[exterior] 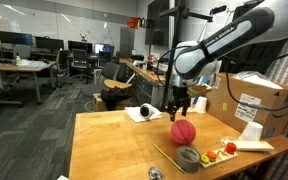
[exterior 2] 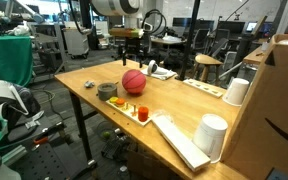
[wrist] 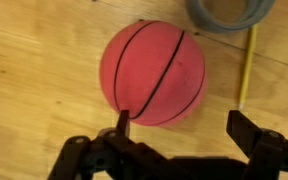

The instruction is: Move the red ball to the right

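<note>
The red ball (exterior 2: pixel 134 82) is too big across for my open gripper, so I need to come down next to the grey tape roll (exterior 2: pixel 119 91) and push the ball toward the white cups.
The red ball (wrist: pixel 152 72) is round, pinkish red with thin black seams, and rests on the wooden table (exterior: pixel 109 150). It shows in both exterior views (exterior: pixel 183 131) (exterior 2: pixel 133 81). My gripper (wrist: pixel 182 128) is open and hangs just above the ball, which sits partly beyond the fingers, closer to one fingertip than the other. In the exterior views the gripper (exterior: pixel 179 106) (exterior 2: pixel 130 60) hovers over the ball's top and does not hold it.
A grey tape roll (exterior: pixel 189 157) (exterior 2: pixel 108 91) (wrist: pixel 227 13) lies close to the ball, with a yellow stick (wrist: pixel 246 65) beside it. A white tray with small toy pieces (exterior: pixel 222 152) (exterior 2: pixel 136 109), cardboard boxes (exterior: pixel 254 100) and white cups (exterior 2: pixel 214 133) stand nearby.
</note>
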